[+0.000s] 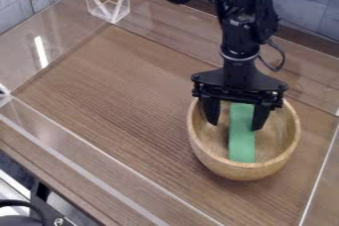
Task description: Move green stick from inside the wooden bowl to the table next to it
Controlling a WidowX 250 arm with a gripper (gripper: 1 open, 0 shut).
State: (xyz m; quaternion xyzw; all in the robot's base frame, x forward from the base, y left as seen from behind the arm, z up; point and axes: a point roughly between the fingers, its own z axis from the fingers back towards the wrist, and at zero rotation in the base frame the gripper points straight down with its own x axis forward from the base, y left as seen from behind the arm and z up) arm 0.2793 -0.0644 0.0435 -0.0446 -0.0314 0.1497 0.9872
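Observation:
I expect the wooden bowl to move along when I carry the green stick, because my gripper's black fingers (pixel 212 113) reach down inside the wooden bowl's far side (pixel 209 156).
The green stick (pixel 244 141) lies inside the wooden bowl (pixel 212 153), leaning from the bowl's floor up toward its far wall. My gripper (pixel 239 118) hangs straight down over the bowl's far side, open, its two black fingers standing on either side of the stick's upper end. I cannot tell whether the fingers touch the stick. The bowl stands on the table (pixel 133 81) toward its right front corner.
Clear acrylic walls (pixel 54 22) run along the table's edges, with one low wall along the front left (pixel 79 166). A small clear bracket (pixel 106 5) stands at the back left. The right acrylic wall (pixel 322 170) is close beside the bowl.

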